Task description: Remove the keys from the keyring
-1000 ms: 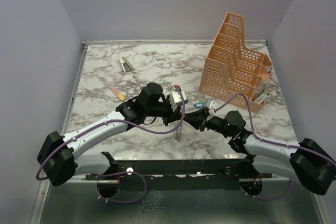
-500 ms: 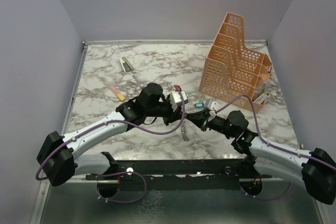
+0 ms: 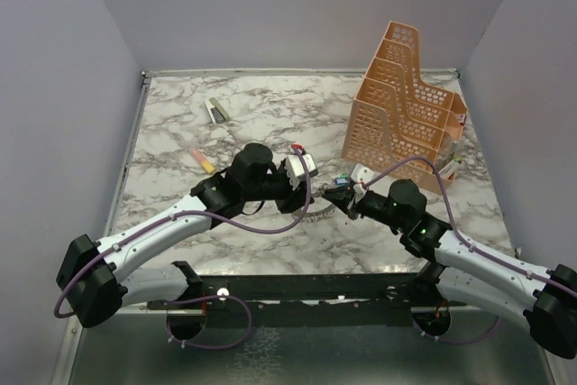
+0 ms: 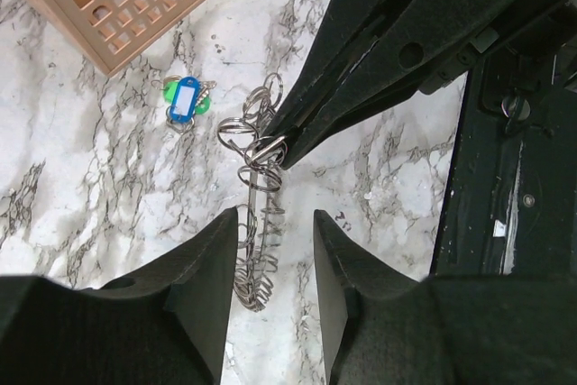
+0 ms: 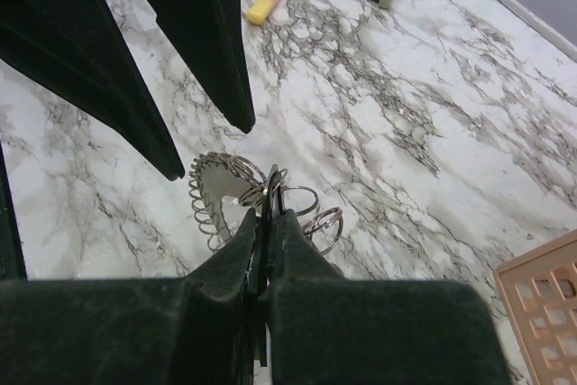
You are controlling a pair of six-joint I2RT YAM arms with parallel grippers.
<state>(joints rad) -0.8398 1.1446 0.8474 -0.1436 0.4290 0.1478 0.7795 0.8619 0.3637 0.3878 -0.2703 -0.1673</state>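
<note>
My right gripper has the keyring's lower part (image 4: 254,279) hanging loose under it, so my left gripper needs to grip the keyring close to my right gripper's fingertips (image 4: 261,178) before removing keys.
The keyring (image 5: 271,179) is a thin dark ring held edge-on, with the small silvery wire loops (image 5: 206,201) fanned round it like teeth. My right gripper (image 5: 269,214) is shut on the ring's upper part. In the left wrist view the keyring (image 4: 259,250) hangs below the right gripper's fingertips (image 4: 290,137), just above the marble. My left gripper (image 4: 275,215) is open and empty, its fingers on either side of the ring's lower part without touching it. In the top view both grippers, left (image 3: 309,197) and right (image 3: 332,197), meet over the keyring (image 3: 315,215).
A blue-green tag (image 4: 183,99) with loose rings lies on the marble beside an orange file holder (image 3: 406,105). A pink and yellow marker (image 3: 204,160) and a small stapler (image 3: 216,111) lie at the back left. The table's front edge (image 4: 505,178) is close by.
The right arm's elbow has swung out to the front right and its gripper has shifted slightly with the keyring. The left arm has pulled back a little to the left. The ring now hangs less straight down.
</note>
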